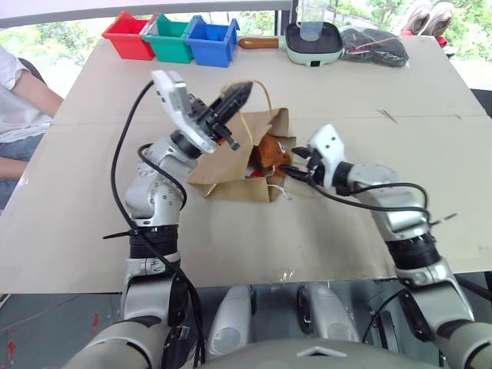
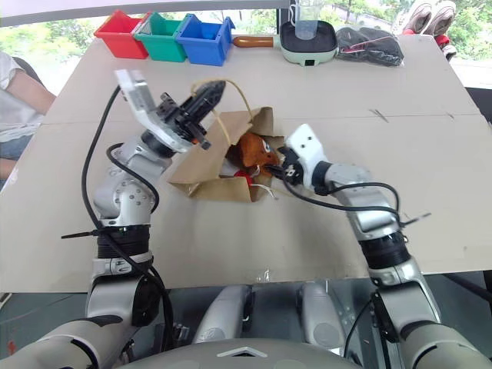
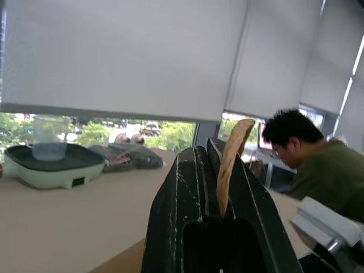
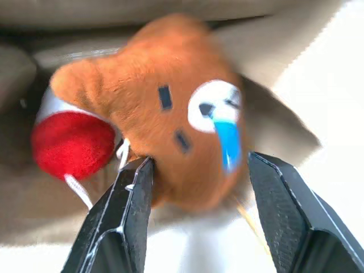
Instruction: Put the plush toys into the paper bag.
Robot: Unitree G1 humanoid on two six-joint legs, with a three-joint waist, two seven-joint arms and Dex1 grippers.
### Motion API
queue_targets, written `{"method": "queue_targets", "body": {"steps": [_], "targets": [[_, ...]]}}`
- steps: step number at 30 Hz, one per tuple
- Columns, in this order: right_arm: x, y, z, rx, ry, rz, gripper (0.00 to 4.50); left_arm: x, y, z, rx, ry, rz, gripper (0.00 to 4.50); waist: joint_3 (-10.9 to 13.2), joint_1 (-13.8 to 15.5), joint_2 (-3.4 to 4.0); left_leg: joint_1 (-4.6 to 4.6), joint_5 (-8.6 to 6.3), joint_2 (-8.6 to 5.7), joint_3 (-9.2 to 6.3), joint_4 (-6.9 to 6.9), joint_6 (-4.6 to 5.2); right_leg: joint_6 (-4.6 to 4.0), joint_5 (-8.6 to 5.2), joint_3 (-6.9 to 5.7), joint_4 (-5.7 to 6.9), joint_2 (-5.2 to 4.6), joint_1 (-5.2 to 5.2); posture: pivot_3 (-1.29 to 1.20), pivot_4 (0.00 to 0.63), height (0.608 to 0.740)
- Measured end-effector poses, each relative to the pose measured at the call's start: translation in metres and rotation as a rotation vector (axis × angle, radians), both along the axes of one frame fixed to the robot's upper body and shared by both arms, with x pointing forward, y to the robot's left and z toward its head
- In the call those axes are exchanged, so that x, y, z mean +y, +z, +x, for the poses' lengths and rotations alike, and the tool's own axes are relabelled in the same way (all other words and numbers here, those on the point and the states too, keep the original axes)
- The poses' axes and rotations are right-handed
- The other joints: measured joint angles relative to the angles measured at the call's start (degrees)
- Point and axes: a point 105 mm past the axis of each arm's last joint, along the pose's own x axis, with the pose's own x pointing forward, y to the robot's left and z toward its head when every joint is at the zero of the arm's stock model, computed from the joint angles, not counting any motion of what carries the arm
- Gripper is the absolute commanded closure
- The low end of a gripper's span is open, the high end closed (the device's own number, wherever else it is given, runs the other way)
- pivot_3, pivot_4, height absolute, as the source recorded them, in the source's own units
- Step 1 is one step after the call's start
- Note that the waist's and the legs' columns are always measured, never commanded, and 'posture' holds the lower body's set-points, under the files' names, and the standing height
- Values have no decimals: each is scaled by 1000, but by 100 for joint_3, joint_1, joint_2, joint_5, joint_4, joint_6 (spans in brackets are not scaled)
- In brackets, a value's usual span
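Observation:
The brown plush toy (image 1: 272, 153) is at the tipped paper bag's opening, so I should move my right gripper away while my left gripper lifts the tan loop handle (image 1: 264, 88).
The brown paper bag (image 1: 224, 175) lies on its side on the table, mouth toward my right arm. My left gripper (image 1: 241, 95) is raised above it, shut on one tan loop handle (image 3: 230, 165), which stands up between its fingers (image 3: 187, 187). The brown plush toy (image 4: 170, 108), with a blue-white face mark, sits in the bag's mouth (image 1: 269, 152). Beside it, deeper in the bag, shows the red tip of the white plush toy (image 4: 71, 145). My right gripper (image 4: 199, 162) is open just in front of the brown toy, one finger on either side of its lower edge.
Red (image 1: 129, 34), green (image 1: 171, 37) and blue (image 1: 210, 40) bins line the far left of the table. A pale green pan (image 1: 314, 42) holding a clear cup and a black pouch (image 1: 374, 46) sit at the far edge. A person's arm (image 1: 27, 96) is at the left.

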Motion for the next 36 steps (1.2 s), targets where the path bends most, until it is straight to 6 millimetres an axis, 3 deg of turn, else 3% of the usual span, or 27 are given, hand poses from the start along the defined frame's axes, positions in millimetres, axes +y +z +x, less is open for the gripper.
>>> {"method": "queue_targets", "body": {"steps": [6,8,13,17,21,26,28,30,34,36], "targets": [[-39,22,-33,67,-96,86,2066,16,11,-1,16,5,-70,4500,0,13,0,-2,0,0,-2,0,0,0,0,-2,0,0,1,0,150,740],[-44,20,-40,89,-110,76,2066,24,14,0,16,31,-82,4500,0,-7,0,3,0,0,2,0,0,0,0,1,0,2,1,0,150,740],[-38,15,-41,186,-133,129,2066,18,19,-5,4,16,-84,4500,0,-25,-1,4,0,1,2,0,0,0,-1,3,7,5,0,0,150,740],[-53,-6,-50,368,-214,233,2066,29,27,-8,-12,61,-100,4500,-1,16,-1,-3,0,1,5,-1,1,0,0,5,-5,2,0,0,150,740],[-44,-11,-55,496,-188,387,2066,32,24,-12,-9,77,-93,4500,0,-11,-1,4,0,2,5,-3,0,0,0,6,6,5,0,0,150,740],[-28,-17,-38,584,-165,477,2066,31,22,-15,-2,87,-94,4500,0,-24,0,5,0,1,6,-1,0,0,-1,7,7,7,0,0,150,740],[-15,-9,-31,608,-108,569,2066,31,20,-15,6,96,-95,4500,0,-27,1,4,0,2,5,-3,0,0,-1,7,7,8,-1,0,150,740],[-9,-2,-25,597,-83,588,2066,31,20,-16,6,97,-99,4500,0,-28,1,4,0,2,6,-3,0,0,0,6,5,7,-1,0,150,740],[-1,-9,-14,628,-81,603,2066,33,20,-17,8,112,-100,4500,0,-23,0,2,0,1,7,-3,0,0,0,6,3,6,-1,0,150,740],[5,-12,-9,633,-77,613,2869,32,22,-19,2,115,-100,4500,0,-27,0,2,0,2,6,-3,0,0,0,5,4,7,-1,0,150,740]]}}
